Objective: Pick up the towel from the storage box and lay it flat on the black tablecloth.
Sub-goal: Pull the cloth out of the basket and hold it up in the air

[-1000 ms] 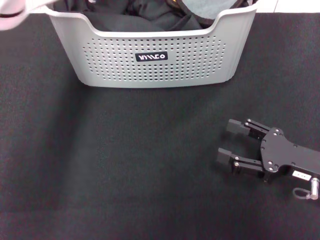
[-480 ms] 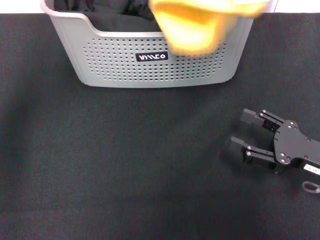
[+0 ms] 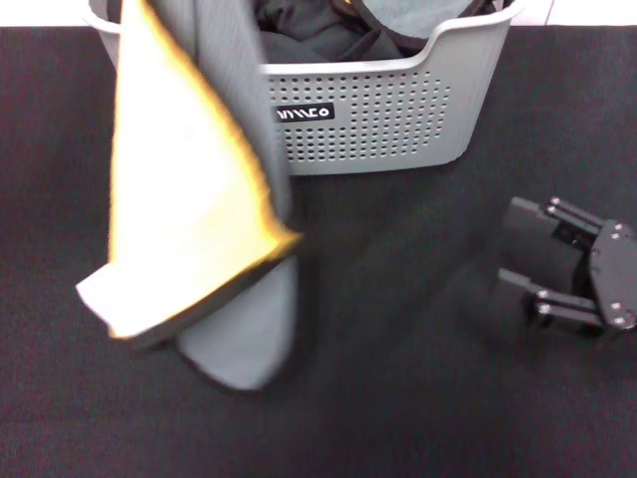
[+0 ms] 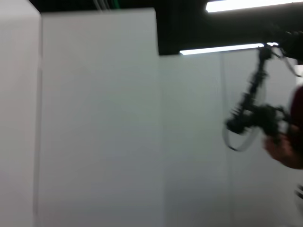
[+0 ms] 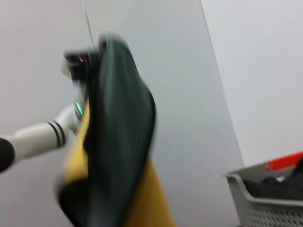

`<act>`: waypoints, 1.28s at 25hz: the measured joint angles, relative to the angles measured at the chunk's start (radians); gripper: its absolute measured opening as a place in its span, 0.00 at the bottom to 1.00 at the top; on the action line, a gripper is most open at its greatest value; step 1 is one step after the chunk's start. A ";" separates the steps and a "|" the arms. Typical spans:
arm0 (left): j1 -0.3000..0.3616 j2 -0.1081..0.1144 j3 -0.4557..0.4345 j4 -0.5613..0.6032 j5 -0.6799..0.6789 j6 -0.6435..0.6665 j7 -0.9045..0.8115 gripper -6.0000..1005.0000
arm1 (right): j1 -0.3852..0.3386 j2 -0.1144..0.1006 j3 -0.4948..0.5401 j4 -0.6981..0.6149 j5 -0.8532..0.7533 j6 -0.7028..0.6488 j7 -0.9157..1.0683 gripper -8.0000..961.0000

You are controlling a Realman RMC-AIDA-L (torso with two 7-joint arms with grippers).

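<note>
The robot's left gripper alone holds up the towel [image 3: 189, 209], which hangs folded, so the robot should bring the towel's held edge down to its open right gripper [image 3: 532, 245] before it lays the towel flat.
The towel [image 3: 199, 229] hangs in the air in front of the left half of the storage box [image 3: 388, 110], yellow-orange face [image 3: 179, 199] toward me and grey face [image 3: 249, 329] beside and below it, its lower end over the black tablecloth [image 3: 398, 398]. In the head view its upper end runs out of the frame, and my left gripper is out of that view. In the right wrist view the towel [image 5: 118, 142] hangs from my left gripper [image 5: 78, 64], at the end of the white arm. My right gripper [image 3: 516, 254] lies low over the tablecloth at the right, open and empty.
The storage box stands at the far edge and holds plain black cloths [image 3: 318, 35] and a grey cloth [image 3: 408, 18]; its black label [image 3: 304, 113] faces me. The box also shows in the right wrist view [image 5: 265, 198].
The towel swung left through the air from over the box's right half, and now hangs in front of the box's left half. My right gripper slid to the right.
</note>
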 joint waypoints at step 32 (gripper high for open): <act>-0.090 0.004 0.462 -0.122 0.253 0.066 0.305 0.03 | 0.260 -0.034 -0.253 -0.152 0.006 -0.232 0.326 0.87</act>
